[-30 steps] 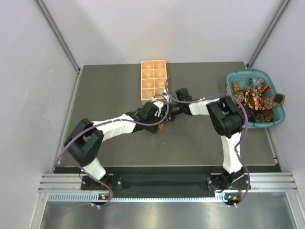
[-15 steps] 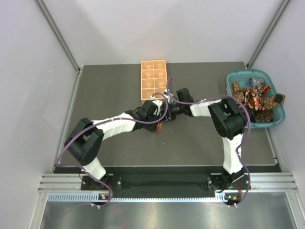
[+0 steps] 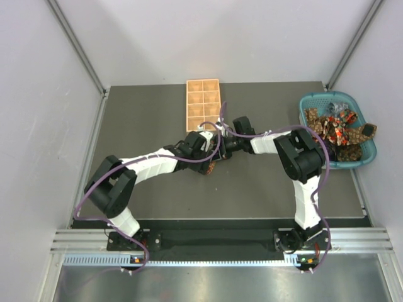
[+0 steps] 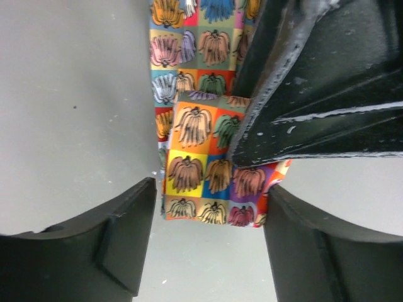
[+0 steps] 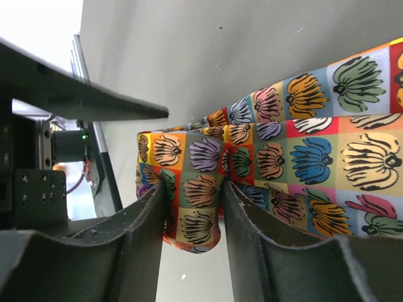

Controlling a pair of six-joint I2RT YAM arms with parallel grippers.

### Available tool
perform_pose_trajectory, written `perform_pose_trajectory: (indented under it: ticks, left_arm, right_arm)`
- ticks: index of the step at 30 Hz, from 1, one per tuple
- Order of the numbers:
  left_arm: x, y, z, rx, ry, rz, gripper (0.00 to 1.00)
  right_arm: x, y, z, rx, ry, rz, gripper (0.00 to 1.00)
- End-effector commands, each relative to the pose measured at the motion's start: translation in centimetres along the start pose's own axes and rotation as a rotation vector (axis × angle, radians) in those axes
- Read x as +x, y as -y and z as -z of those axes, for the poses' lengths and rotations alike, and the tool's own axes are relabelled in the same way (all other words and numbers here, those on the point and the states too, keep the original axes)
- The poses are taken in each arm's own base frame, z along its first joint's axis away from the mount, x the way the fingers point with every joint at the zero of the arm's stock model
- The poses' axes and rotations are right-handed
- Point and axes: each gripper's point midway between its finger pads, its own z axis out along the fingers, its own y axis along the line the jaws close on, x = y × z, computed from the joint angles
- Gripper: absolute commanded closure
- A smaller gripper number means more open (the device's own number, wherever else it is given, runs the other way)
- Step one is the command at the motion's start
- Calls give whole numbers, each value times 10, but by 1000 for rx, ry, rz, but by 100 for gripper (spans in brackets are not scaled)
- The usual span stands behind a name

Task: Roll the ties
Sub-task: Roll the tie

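The tie's folded end (image 4: 201,157) is pinched from one side by the robot's right gripper, so next the left gripper clamps both edges (image 4: 169,192) while the right gripper moves around to its front.
A tie (image 4: 201,176) printed with coloured squares lies on the dark table, its end folded over itself. In the top view only a small piece of the tie (image 3: 211,167) shows below the two grippers. My right gripper (image 5: 192,214) is shut on the folded end of the tie (image 5: 296,151) and also shows in the top view (image 3: 221,147). My left gripper (image 4: 211,251) is open, its jaws standing either side of the folded end without touching it; it sits against the right gripper in the top view (image 3: 210,156). More ties (image 3: 337,129) lie heaped in the basket.
A tan wooden tray (image 3: 203,105) with several compartments stands just behind the grippers. A teal basket (image 3: 313,100) sits at the table's right edge. Grey walls enclose the table on the left, back and right.
My left gripper has shifted slightly left and toward the tray; the right has hardly moved. Less of the tie shows below them in the top view.
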Motion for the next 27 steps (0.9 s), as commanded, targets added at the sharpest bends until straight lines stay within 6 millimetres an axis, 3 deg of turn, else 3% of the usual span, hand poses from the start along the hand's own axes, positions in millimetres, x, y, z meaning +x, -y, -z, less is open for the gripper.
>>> perform_pose_trajectory:
  ticks: [1,7,14,16,22,27]
  left_arm:
    - [-24,-10,12,-10,108,-9,22]
    - [-34,-8,28,24,217,-7,1]
    - [-25,2,14,76,151,-59,1]
    - [-23,13,12,141,141,-77,1]
    - [-17,11,0,133,111,-97,3]
    - [-21,14,-5,150,114,-129,11]
  right_arm:
    - [4,8,-11,12,-8,25,61]
    - [5,6,-12,3,-10,24,61]
    - [7,5,-16,-3,-19,22,64]
    - [9,5,-18,-5,-26,22,65]
    - [12,8,-17,8,-28,15,68]
    - [17,12,-18,25,-35,3,70]
